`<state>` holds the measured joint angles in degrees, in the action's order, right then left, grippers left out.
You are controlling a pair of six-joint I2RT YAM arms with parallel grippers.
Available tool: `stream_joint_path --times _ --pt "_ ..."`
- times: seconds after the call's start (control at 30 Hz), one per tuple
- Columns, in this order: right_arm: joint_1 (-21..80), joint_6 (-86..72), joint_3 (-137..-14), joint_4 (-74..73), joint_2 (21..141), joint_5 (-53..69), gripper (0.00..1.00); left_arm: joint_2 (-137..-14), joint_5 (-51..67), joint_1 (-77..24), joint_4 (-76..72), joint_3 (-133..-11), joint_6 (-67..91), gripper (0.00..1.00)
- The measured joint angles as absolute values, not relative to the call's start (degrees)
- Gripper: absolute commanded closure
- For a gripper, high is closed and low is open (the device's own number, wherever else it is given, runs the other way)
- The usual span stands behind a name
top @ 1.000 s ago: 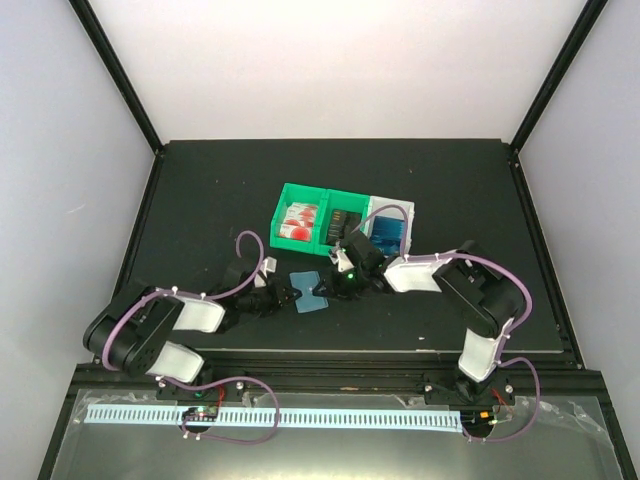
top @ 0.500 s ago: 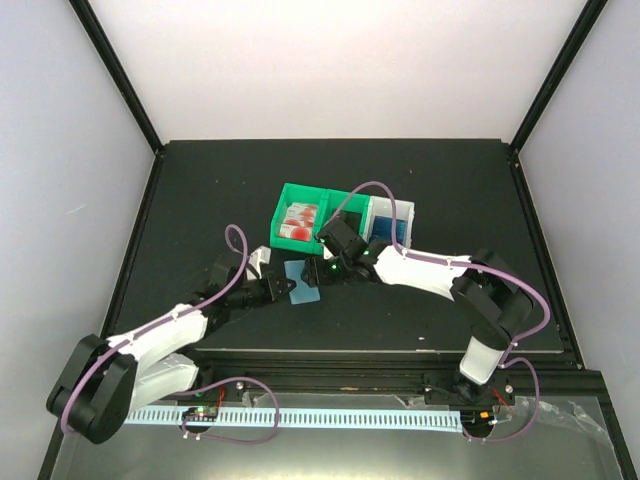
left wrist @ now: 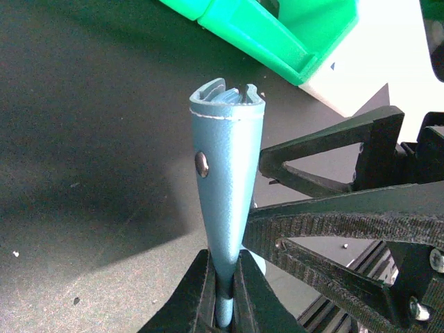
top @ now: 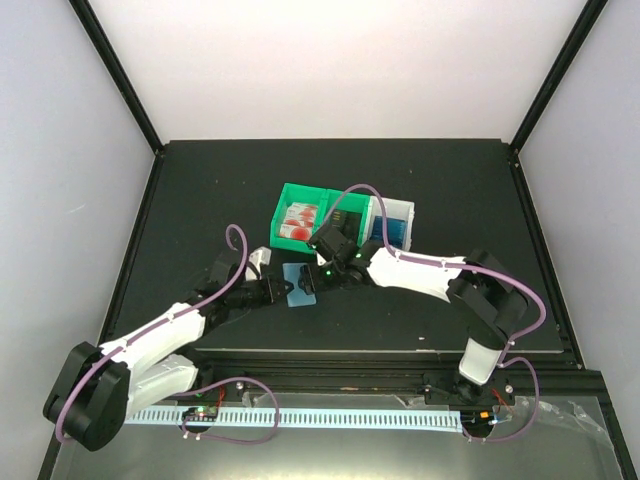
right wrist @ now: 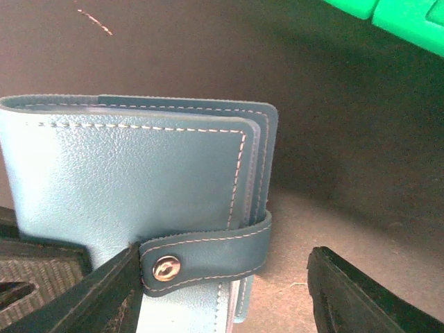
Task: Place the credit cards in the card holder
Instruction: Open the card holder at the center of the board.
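I should use my right gripper to push the tab's loose end (right wrist: 148,269) back off the snap, then pinch the tab and pull, because the snap tab (right wrist: 211,255) is keeping the card holder closed.
The teal-blue card holder (top: 299,284) is closed, with its snap tab (right wrist: 208,251) fastened. My left gripper (top: 280,290) is shut on its lower edge and holds it upright, edge-on in the left wrist view (left wrist: 225,166). My right gripper (top: 322,268) is open around the tab end of the holder (right wrist: 132,173); its left finger (right wrist: 111,295) touches the tab by the snap, and its right finger (right wrist: 361,295) stands apart. Red-and-white credit cards (top: 298,221), black cards (top: 345,218) and blue cards (top: 390,229) lie in bins behind.
Two green bins (top: 284,205) and a white bin (top: 408,212) stand in a row just behind the grippers. The green bin's edge (left wrist: 263,35) and the white bin (left wrist: 395,55) are close above the holder. The right gripper's fingers (left wrist: 326,229) stand apart at the holder's tab end.
The left arm has moved slightly left with the card holder, which now stands more upright. The right gripper has risen a little and opened wider at the holder's tab end.
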<state>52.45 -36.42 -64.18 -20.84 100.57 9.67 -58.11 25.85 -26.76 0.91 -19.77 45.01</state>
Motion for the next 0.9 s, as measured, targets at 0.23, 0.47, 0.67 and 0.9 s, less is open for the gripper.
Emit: stream_joint_path --times 0.23,0.47,0.67,0.9 --pt "53.3 -37.5 -64.9 -27.1 100.4 -2.5 0.45 -57.5 24.9 -27.1 3.0 -20.7 44.6 0.98" --pt "51.5 -40.0 -63.8 -33.1 99.3 -11.6 0.45 -56.6 24.3 -27.1 4.4 -21.2 44.1 0.98" --pt "50.1 -39.0 -59.1 -26.9 91.6 -3.2 0.37 -56.5 24.2 -27.1 5.0 -21.4 43.6 0.98" --pt "49.0 -38.0 -58.5 -17.9 90.2 8.8 0.40 -55.2 24.2 -27.1 6.2 -22.4 43.3 0.99"
